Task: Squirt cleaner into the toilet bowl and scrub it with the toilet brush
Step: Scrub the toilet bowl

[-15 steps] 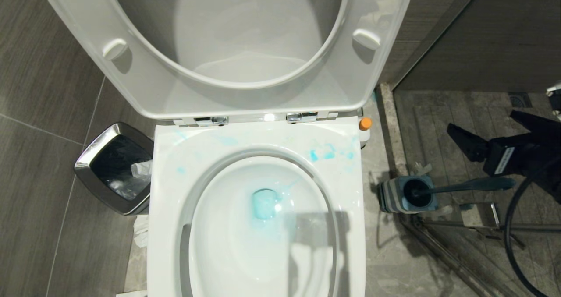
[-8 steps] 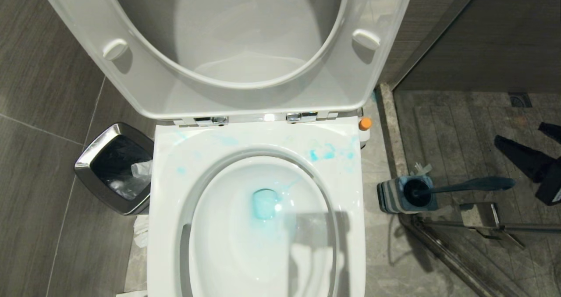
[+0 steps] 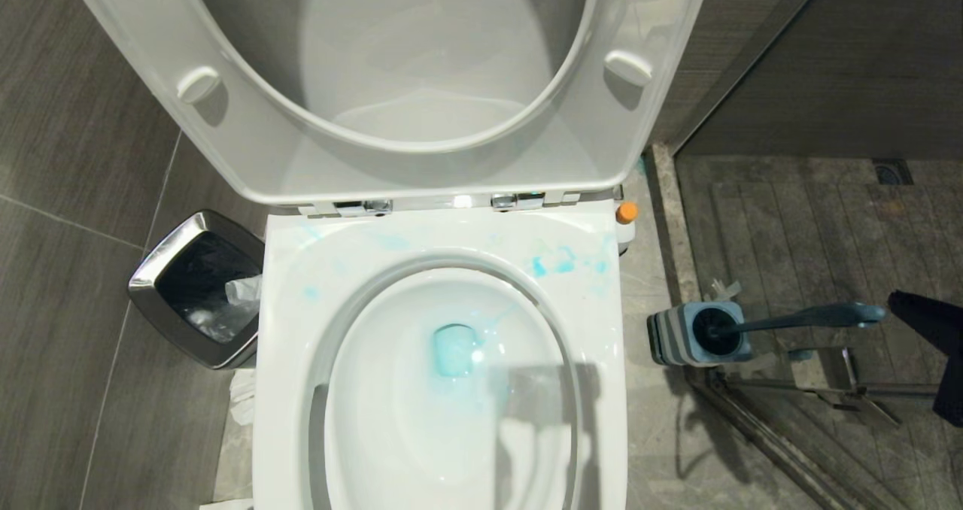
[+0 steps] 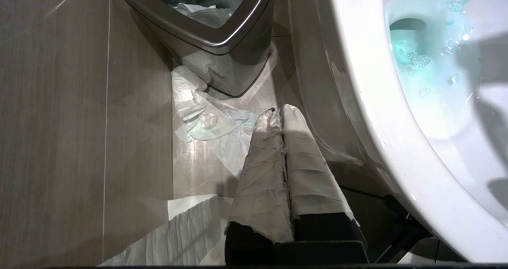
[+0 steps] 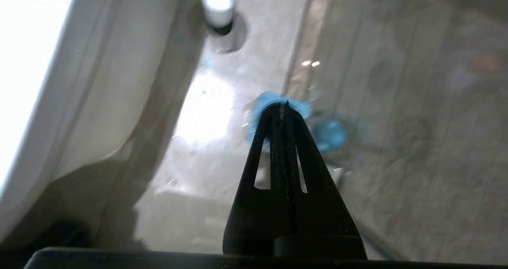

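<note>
My right gripper's closed fingers are just past the brush handle's end (image 3: 871,313). I go on swinging toward the door rail (image 3: 767,447) before they open, until they have room to do so.
The white toilet bowl (image 3: 290,344) fills the middle of the head view, seat and lid raised, blue liquid pooled in its water and smeared on the back rim. The cleaner (image 3: 626,212) stands on the floor behind the bowl's right side, orange cap showing; the right wrist view also catches this cleaner (image 5: 217,5). The toilet brush (image 3: 797,318) rests head-down in its square blue-grey base (image 3: 677,337), handle leaning right. My right gripper (image 3: 899,301) sits at the right edge, just past the handle's end, shut and empty (image 5: 283,107). My left gripper (image 4: 278,112), wrapped in white tape, hangs shut beside the bowl (image 4: 377,114).
A square steel bin (image 3: 197,288) with a dark liner stands left of the bowl. Crumpled tissue (image 4: 206,118) lies on the floor in front of the bin (image 4: 214,43), by the wall. A stone kerb (image 3: 673,224) and a glass door rail (image 3: 782,450) border the brush's corner.
My right gripper has drawn back from above the brush handle to the right edge of the head view and gone from open to shut. The brush still sits in its base.
</note>
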Tool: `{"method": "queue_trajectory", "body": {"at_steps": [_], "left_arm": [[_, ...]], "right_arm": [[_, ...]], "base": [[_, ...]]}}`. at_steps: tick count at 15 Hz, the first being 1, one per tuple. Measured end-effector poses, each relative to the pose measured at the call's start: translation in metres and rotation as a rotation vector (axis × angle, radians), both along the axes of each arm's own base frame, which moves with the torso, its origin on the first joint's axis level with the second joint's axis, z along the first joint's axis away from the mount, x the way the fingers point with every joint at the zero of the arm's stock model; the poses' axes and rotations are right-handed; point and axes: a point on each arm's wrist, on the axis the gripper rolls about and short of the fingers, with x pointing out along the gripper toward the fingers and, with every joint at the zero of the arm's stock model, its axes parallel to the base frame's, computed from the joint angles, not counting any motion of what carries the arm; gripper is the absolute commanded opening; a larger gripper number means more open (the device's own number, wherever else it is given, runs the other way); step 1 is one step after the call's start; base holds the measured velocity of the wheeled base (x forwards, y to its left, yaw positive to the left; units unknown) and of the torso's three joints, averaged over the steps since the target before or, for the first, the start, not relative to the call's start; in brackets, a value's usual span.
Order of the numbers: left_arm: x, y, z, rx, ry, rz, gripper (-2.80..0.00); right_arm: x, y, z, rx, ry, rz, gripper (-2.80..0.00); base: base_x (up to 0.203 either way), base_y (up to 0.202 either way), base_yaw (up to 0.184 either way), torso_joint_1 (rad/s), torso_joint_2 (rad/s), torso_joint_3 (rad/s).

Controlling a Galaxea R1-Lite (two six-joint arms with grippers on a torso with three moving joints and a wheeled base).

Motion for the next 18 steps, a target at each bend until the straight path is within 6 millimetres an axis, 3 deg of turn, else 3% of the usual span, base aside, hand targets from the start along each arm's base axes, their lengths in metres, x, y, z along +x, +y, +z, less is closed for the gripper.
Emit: {"method": "queue_trajectory", "body": {"at_steps": [6,11,14,18], "left_arm": [[0.000,0.000,0.000,0.000,0.000,0.000,-2.80],[0.000,0.000,0.000,0.000,0.000,0.001,-2.80],[0.000,0.000,0.000,-0.001,0.000,0.000,-2.80],[0.000,0.000,0.000,0.000,0.000,0.000,-2.80]], "right_arm": [[-0.006,-0.012,-0.045,-0.053,0.179,0.174,-2.80],[-0.034,-0.031,-0.114,-0.134,0.296,0.286,-2.80],[-0.030,-0.034,-0.123,-0.120,0.300,0.280,-2.80],[-0.011,-0.038,-0.129,-0.101,0.344,0.279,-2.80]], "base": [[0.000,0.000,0.000,0.000,0.00,0.000],[0.000,0.000,0.000,0.000,0.00,0.000],[0.000,0.000,0.000,0.000,0.00,0.000],[0.000,0.000,0.000,0.000,0.00,0.000]]}}
